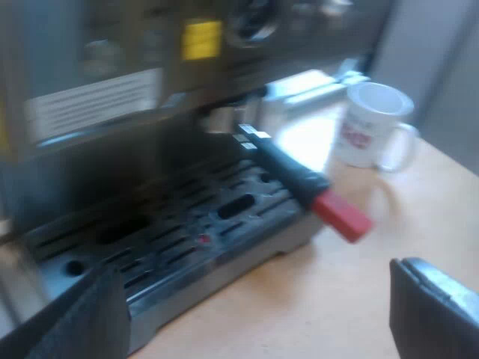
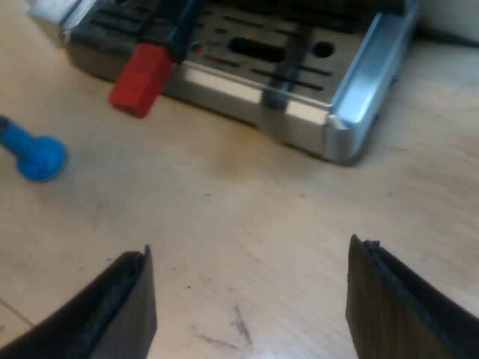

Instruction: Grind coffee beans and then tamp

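The dark handle (image 2: pixel 177 28) sticks out over the drip tray. The whole metal holder will therefore come off together with the red end (image 2: pixel 141 79) when I pull.
The espresso machine (image 1: pixel 112 97) stands close before my left gripper (image 1: pixel 258 314), whose fingers are wide apart with nothing between them, near the drip tray (image 1: pixel 172 232). The metal holder is locked into the machine's front; its dark handle (image 1: pixel 288 168) sticks out over the tray and ends in red (image 1: pixel 343 217). My right gripper (image 2: pixel 251 303) is open over the bare wooden table, short of the drip tray's corner (image 2: pixel 340 134). The handle's red end (image 2: pixel 141 78) hangs past the tray's edge. A blue tamper (image 2: pixel 34 153) lies on the table beside it.
A white mug (image 1: pixel 374 123) with red print stands on the table beside the machine, beyond the handle. The wooden tabletop (image 2: pixel 239 217) stretches between my right gripper and the tray.
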